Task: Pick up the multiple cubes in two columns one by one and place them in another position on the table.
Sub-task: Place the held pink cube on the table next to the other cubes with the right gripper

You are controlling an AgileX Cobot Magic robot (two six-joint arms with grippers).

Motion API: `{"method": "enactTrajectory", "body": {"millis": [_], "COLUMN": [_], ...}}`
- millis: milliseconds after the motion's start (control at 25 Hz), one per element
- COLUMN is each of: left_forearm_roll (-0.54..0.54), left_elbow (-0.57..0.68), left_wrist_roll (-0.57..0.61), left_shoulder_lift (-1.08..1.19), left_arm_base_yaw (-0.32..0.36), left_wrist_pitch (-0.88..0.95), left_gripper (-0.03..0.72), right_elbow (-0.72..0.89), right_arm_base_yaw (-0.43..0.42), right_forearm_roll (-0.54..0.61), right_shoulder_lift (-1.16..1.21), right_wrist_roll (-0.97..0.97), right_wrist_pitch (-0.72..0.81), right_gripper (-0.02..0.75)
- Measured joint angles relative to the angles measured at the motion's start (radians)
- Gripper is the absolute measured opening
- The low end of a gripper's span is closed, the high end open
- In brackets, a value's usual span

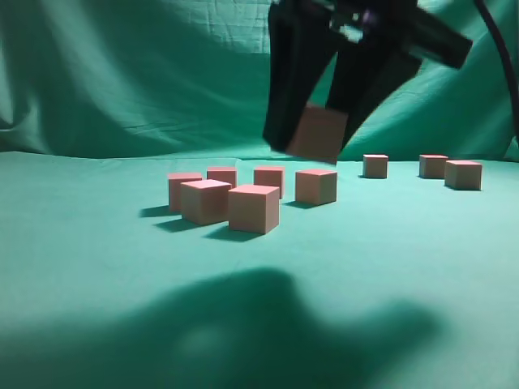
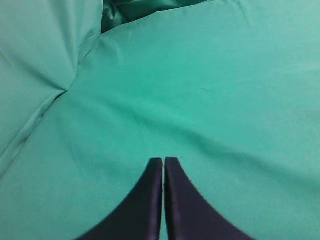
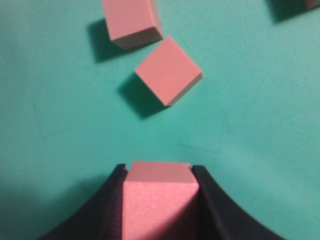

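My right gripper has the held pinkish-red cube (image 1: 319, 134) clear of its neighbours. It should keep lowering the cube toward the open cloth (image 1: 307, 235) beside the cluster until the cube rests, then let go.
My right gripper (image 1: 316, 142) is shut on a pinkish-red cube (image 1: 318, 132) and holds it in the air above the teal table (image 1: 122, 267). The held cube fills the jaws in the right wrist view (image 3: 159, 200). Above it in that view lie two cubes (image 3: 168, 69) (image 3: 131, 21). In the exterior view several cubes sit in a cluster at centre (image 1: 254, 207) (image 1: 205, 200) (image 1: 315, 185), and three more at the right (image 1: 375, 165) (image 1: 433, 165) (image 1: 463, 174). My left gripper (image 2: 163, 161) is shut and empty over bare cloth; it is not seen in the exterior view.
A draped green cloth backdrop (image 1: 122, 73) hangs behind the table. A cloth fold (image 2: 65, 90) runs across the upper left of the left wrist view. A large arm shadow (image 1: 268, 332) falls on the table's front.
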Motion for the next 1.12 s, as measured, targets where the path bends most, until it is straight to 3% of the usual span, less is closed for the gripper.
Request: {"method": "enactTrajectory", "body": {"millis": [480,1120], "left_forearm_roll": [0.0,0.0], "left_elbow": [0.0,0.0], "left_wrist_roll": [0.0,0.0], "left_shoulder_lift": [0.0,0.0], "left_arm_base_yaw": [0.0,0.0], "left_wrist_pitch": [0.0,0.0], "left_gripper": [0.0,0.0], "right_elbow": [0.0,0.0], "right_arm_base_yaw": [0.0,0.0], "right_forearm_roll": [-0.128,-0.161], "right_shoulder_lift": [0.095,0.17], "right_wrist_roll": [0.023,0.024], "right_wrist_pitch": [-0.085,-0.167], "right_gripper": [0.256,0.256]}}
